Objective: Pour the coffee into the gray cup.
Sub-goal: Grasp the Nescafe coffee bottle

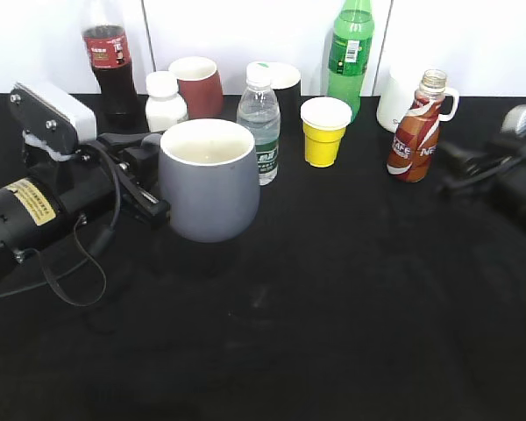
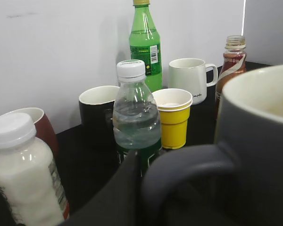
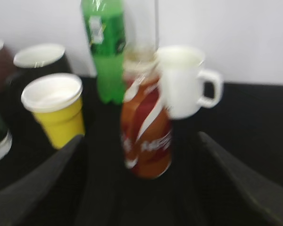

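The coffee in the coffee bottle should pour out in a thin stream when I tip the bottle, because the bottle has a narrow, open neck.
The gray cup is held above the black table left of centre, empty inside. My left gripper is shut on its handle; the cup fills the right of the left wrist view. The coffee bottle, brown-red with its cap off, stands upright at the right. It shows blurred in the middle of the right wrist view. My right gripper is open just right of the bottle, its fingers spread wide on either side, apart from it.
Along the back stand a cola bottle, a bottle of white milky drink, a maroon cup, a water bottle, a black cup, a yellow cup, a green soda bottle and a white mug.
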`<action>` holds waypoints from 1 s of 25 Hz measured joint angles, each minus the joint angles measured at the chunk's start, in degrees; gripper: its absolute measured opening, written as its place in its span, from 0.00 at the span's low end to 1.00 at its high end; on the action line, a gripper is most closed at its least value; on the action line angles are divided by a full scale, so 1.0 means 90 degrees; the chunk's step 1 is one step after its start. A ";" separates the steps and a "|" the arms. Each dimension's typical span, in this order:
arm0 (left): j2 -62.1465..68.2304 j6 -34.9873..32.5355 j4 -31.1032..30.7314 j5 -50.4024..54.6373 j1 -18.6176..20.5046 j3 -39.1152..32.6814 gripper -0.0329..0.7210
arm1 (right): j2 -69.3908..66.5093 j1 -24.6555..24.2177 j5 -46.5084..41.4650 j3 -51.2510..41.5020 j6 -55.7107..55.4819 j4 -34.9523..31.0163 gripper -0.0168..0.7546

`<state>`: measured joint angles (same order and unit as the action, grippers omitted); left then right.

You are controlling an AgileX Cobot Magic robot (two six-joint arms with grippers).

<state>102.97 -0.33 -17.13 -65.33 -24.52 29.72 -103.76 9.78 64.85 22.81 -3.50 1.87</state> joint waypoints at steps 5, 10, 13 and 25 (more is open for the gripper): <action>0.0000 0.0000 0.0000 0.0000 0.0000 0.0000 0.11 | -0.1148 0.0027 0.0462 0.0249 0.0019 -0.0207 0.89; 0.0000 0.0000 0.0000 -0.0002 0.0000 0.0000 0.11 | -0.1793 0.0027 0.0475 0.1104 0.0027 -0.0207 0.89; 0.0000 0.0000 0.0000 -0.0023 0.0000 0.0000 0.11 | -0.2109 0.0027 0.0475 0.1578 0.0027 -0.0207 0.89; 0.0000 0.0000 -0.0034 -0.0142 0.0000 0.0000 0.11 | -0.3523 0.0027 0.0469 0.3494 0.0029 -0.0358 0.89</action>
<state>102.97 -0.33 -17.44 -66.61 -24.52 29.72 -135.46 10.02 69.07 54.25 -3.24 -1.36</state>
